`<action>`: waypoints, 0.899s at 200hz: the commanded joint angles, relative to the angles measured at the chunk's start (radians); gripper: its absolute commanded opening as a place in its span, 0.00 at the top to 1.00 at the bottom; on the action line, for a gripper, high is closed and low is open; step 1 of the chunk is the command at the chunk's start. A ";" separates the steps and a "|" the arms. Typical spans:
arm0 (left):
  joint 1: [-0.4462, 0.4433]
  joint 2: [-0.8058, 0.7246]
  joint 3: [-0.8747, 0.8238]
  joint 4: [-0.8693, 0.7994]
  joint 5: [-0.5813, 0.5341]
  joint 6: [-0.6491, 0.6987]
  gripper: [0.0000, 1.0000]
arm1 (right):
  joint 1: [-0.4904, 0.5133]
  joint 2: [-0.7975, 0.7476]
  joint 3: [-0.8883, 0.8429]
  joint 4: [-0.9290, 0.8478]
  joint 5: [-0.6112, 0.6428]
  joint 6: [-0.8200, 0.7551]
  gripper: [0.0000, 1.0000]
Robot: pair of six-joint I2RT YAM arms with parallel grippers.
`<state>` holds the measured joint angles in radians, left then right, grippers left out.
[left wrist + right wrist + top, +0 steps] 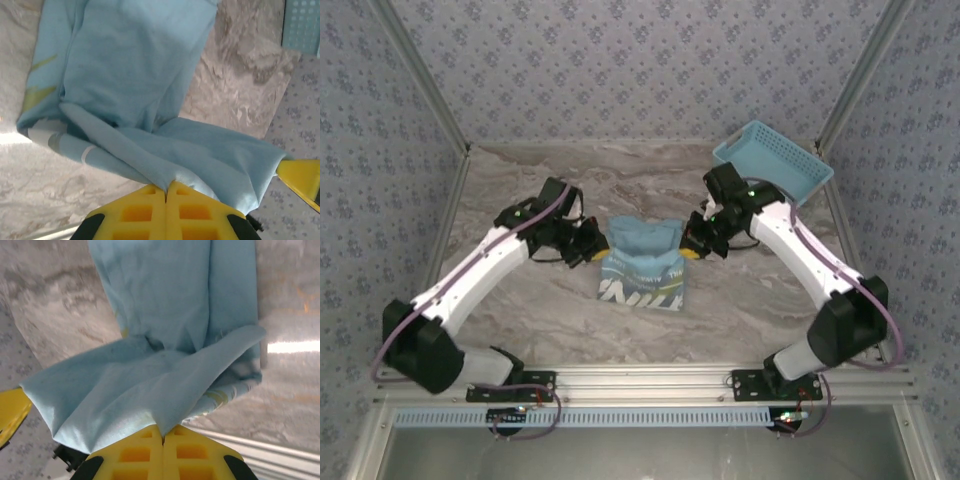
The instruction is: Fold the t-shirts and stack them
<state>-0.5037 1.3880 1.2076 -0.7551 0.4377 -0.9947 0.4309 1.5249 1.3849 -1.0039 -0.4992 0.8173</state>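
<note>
My right gripper should keep carrying the shirt's lifted edge [642,262], which both grippers hold parallel to its far end [645,223], forward until it lies there, and then let go.
A light sky-blue t-shirt [642,262] with white lettering lies partly folded in the middle of the marble table. Its near edge is lifted between both grippers. My left gripper [592,243] holds the left corner of the shirt's lifted near edge; in the left wrist view the yellow jaws [165,189] are shut on a pinch of the blue cloth [150,65]. My right gripper [692,241] holds the right corner of the lifted near edge; in the right wrist view its yellow jaws [163,432] are shut on the cloth [165,315] too. The lower part with the print rests on the table.
A light-blue plastic lattice basket [772,160] sits tilted at the back right corner. Patterned walls enclose the table [520,300] on three sides. A metal rail [650,380] runs along the near edge. Bare marble lies left and right of the shirt.
</note>
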 commanded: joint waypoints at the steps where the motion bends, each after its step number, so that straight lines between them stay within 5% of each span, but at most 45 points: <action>1: 0.069 0.146 0.122 -0.007 0.030 0.032 1.00 | -0.069 0.147 0.091 0.072 -0.038 -0.057 1.00; 68: 0.183 0.727 0.545 0.038 0.079 0.097 1.00 | -0.166 0.637 0.444 0.176 -0.037 -0.107 1.00; 119: 0.212 0.934 0.786 0.003 0.078 0.105 1.00 | -0.206 0.763 0.528 0.236 -0.013 -0.059 1.00; 130: 0.221 0.952 0.808 0.000 0.083 0.103 1.00 | -0.211 0.775 0.534 0.263 -0.025 -0.050 0.87; 145: 0.228 0.947 0.821 0.007 0.085 0.108 0.83 | -0.210 0.776 0.542 0.276 -0.015 -0.056 0.68; 166: 0.225 0.871 0.824 -0.020 0.011 0.149 0.54 | -0.216 0.742 0.538 0.249 0.025 -0.115 0.57; 180: 0.218 0.778 0.794 -0.049 -0.065 0.173 0.46 | -0.213 0.660 0.473 0.281 0.079 -0.124 0.53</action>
<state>-0.2855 2.3302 2.0079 -0.7341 0.4831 -0.8845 0.2218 2.2837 1.8992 -0.7429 -0.4999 0.7391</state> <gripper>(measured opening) 0.453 0.433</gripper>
